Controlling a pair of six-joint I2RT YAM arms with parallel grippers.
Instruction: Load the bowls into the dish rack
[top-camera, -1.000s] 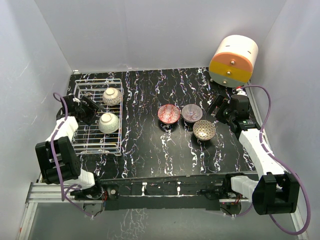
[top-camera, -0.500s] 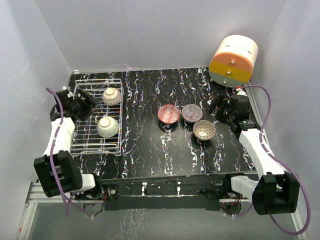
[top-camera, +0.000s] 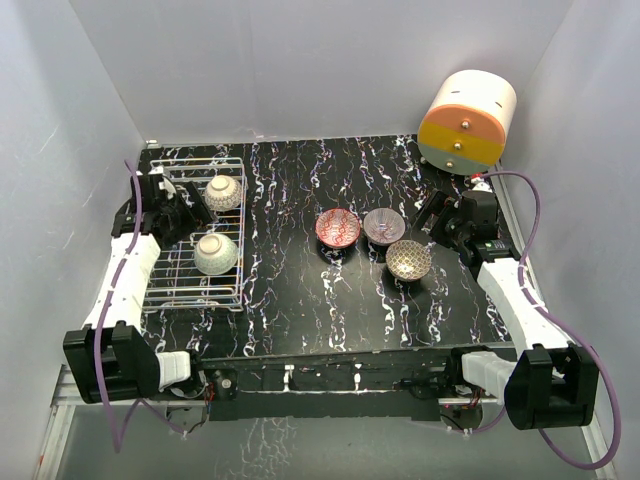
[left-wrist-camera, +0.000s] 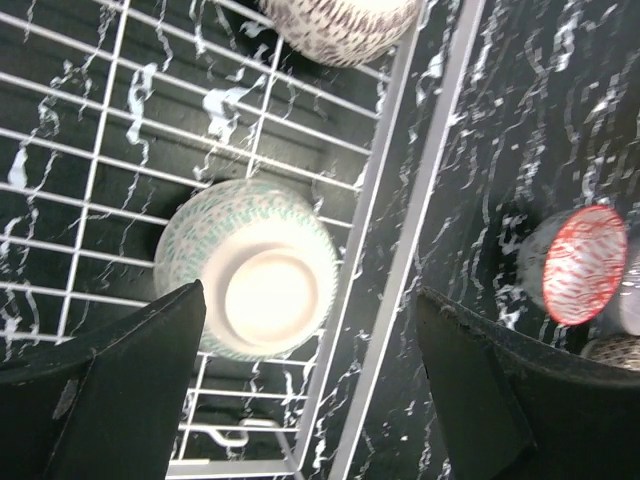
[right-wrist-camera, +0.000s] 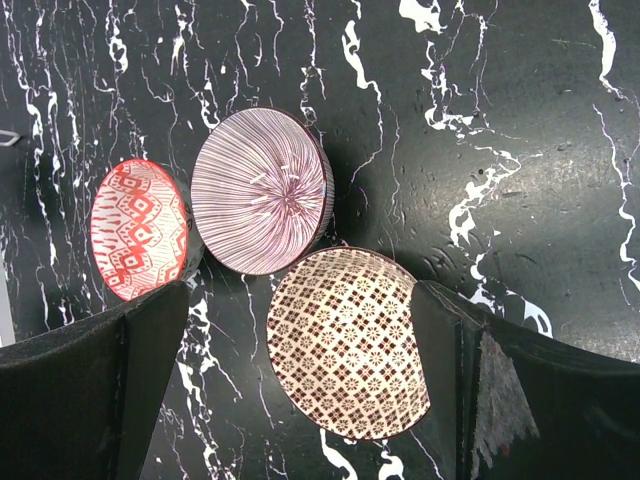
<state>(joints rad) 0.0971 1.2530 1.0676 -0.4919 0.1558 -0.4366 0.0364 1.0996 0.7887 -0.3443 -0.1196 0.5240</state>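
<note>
The robot's left gripper should first slide the green-patterned bowl (top-camera: 216, 255) toward the rack's near end (top-camera: 210, 289) and then take the red bowl, because the green-patterned one is too near the back bowl.
The white wire dish rack (top-camera: 195, 297) stands at the table's left and holds two bowls upside down, one at the back (top-camera: 223, 192) and one nearer (top-camera: 216, 253). My left gripper (top-camera: 180, 207) hovers open over the rack's left part. In the left wrist view its fingers (left-wrist-camera: 120, 400) stand wide apart above the pale green-patterned bowl (left-wrist-camera: 250, 285) and the rack's rail (left-wrist-camera: 432, 150). Three bowls sit upright mid-table: red (top-camera: 337, 228), purple-grey (top-camera: 384, 225) and brown-gold (top-camera: 408, 259). My right gripper (top-camera: 443, 215) is open just right of them, its fingers framing the brown-gold bowl (right-wrist-camera: 345, 345).
A large cream, orange and yellow cylinder (top-camera: 466, 120) lies at the back right corner. White walls close in the table on three sides. The red bowl (left-wrist-camera: 583, 265) shows right of the rack in the left wrist view.
My left gripper has drawn back from the nearer bowl in the rack, then moved right again. That bowl stays in the rack. The right arm has not moved.
</note>
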